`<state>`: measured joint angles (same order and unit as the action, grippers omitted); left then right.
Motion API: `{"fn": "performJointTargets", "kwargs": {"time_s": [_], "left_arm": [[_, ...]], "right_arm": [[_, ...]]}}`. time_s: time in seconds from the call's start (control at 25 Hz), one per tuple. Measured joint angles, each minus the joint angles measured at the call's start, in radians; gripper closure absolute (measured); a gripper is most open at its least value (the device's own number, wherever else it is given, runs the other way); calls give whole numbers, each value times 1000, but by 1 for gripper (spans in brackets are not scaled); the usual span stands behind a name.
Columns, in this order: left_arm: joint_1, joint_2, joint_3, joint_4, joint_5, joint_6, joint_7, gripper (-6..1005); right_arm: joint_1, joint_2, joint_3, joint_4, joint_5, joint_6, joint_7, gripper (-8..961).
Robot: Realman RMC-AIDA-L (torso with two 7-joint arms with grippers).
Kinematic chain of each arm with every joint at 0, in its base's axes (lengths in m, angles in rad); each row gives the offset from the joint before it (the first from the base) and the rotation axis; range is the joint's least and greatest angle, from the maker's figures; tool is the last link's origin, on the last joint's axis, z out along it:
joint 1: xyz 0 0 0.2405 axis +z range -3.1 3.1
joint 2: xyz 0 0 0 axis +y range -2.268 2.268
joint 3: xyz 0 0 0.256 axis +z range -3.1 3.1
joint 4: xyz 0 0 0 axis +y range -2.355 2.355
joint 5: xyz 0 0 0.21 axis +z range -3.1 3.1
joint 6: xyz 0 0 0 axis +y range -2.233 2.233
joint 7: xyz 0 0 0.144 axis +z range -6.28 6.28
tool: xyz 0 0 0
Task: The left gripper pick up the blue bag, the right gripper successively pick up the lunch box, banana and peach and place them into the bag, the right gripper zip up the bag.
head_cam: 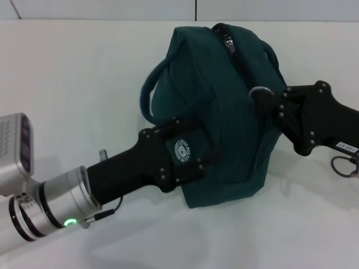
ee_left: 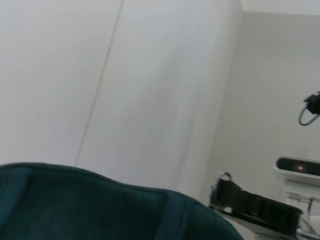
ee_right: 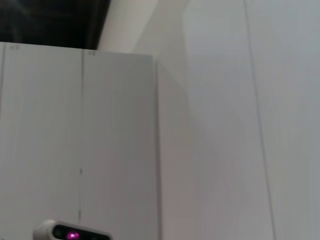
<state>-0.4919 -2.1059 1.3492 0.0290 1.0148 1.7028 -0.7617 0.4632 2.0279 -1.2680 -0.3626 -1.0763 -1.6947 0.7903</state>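
Note:
I should pull the blue bag's zipper back straight with my left gripper before my right gripper pulls the zipper's ring [head_cam: 261,89], because the zipper slants and gapes open at the zipper's far end [head_cam: 227,42].
The blue bag [head_cam: 224,123] rests tilted on the white table [head_cam: 67,101], its dark zipper line [head_cam: 233,47] running along the top. My left gripper [head_cam: 188,157] is clamped on the bag's front side by the round white logo [head_cam: 180,149]. From the right, my right gripper [head_cam: 275,103] meets the metal ring zipper pull [head_cam: 259,92], fingers closed at it. The left wrist view has the bag's fabric [ee_left: 100,205] and the right gripper [ee_left: 250,200] beyond it. The lunch box, banana and peach are out of view.
A loop handle [head_cam: 148,92] sticks out on the bag's left side. A thin cable loop [head_cam: 343,165] hangs under the right arm. A white device with a pink light [ee_right: 70,233] shows in the right wrist view, against pale wall panels.

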Motion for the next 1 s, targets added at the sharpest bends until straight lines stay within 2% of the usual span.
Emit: {"fn": "performJointTargets", "kwargs": {"time_s": [0.12,0.28,0.44,0.72,0.88,1.0], "left_arm": [[11,6,-1,4,-45,0,-2,290],[32,20,-1,6,-105,2,-28,205],[38,41,4,24,-104,8,-83,200],[71,88,6,70,-98,30,-204,201],[124,86,8,143,-61,44,-231,204],[136,83,8,157,-27,49,-237,206]], "right_arm": [[3,0,-50,1,54,4,-1,914],[7,0,-216,-5,210,57,-22,913],[11,0,-406,-43,357,146,-58,912],[6,0,-561,-87,496,177,-123,910],[4,0,-642,-88,596,181,-182,909],[3,0,-680,-89,640,185,-211,909]]}}
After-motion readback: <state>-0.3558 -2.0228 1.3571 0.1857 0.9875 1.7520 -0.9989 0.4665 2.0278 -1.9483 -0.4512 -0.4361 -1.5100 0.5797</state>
